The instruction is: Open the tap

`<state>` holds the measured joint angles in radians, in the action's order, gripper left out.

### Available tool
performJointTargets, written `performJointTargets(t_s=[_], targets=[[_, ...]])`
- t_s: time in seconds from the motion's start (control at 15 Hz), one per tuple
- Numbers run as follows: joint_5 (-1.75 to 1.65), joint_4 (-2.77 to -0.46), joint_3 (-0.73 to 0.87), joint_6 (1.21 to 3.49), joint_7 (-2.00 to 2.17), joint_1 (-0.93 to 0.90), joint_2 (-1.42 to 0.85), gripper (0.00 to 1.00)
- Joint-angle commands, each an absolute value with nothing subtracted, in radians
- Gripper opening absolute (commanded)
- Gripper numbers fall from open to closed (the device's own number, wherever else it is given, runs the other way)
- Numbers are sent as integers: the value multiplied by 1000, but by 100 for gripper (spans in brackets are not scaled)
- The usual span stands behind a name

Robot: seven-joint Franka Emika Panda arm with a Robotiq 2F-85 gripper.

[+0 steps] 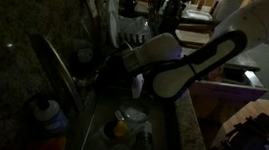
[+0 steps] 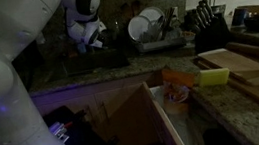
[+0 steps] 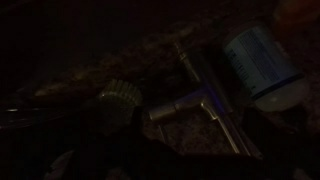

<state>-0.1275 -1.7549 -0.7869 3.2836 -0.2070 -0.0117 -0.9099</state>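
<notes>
The tap's handle (image 3: 182, 104) is lying crosswise between my gripper's fingers. I should first back away and bring my gripper around past the handle's loose end (image 3: 153, 114).
The scene is very dark. The tap (image 3: 222, 122) is a slim shiny metal spout with a stubby handle (image 3: 172, 108) sticking out sideways near its base. In an exterior view its arched spout (image 1: 57, 65) rises over the sink at the left. My gripper (image 1: 114, 57) hovers close above and beside the tap base and touches nothing. In the wrist view its fingers are dark shapes at the bottom, set apart, with the tap's handle showing between them (image 3: 200, 145). It also shows by the wall in an exterior view (image 2: 89, 37).
A blue-labelled bottle (image 3: 258, 60) stands right next to the tap, also in an exterior view (image 1: 46, 112). A pale round lid (image 3: 120, 96) lies nearby. Dishes sit in the sink (image 1: 126, 120). There is a dish rack with plates (image 2: 148, 25), a knife block (image 2: 209, 22) and an open drawer (image 2: 174, 102).
</notes>
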Motion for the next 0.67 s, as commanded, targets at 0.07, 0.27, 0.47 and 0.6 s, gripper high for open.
performJointTargets(t_s=[0.07, 0.27, 0.47, 0.6], targets=[[-234, -1637, -747, 3350, -225, -97, -1014, 100], [-270, -1539, -676, 3400, -215, -160, -1039, 100], [-286, -1550, -653, 3395, -172, -163, -1017, 100], [-289, -1513, -616, 3410, -167, -187, -1017, 100]])
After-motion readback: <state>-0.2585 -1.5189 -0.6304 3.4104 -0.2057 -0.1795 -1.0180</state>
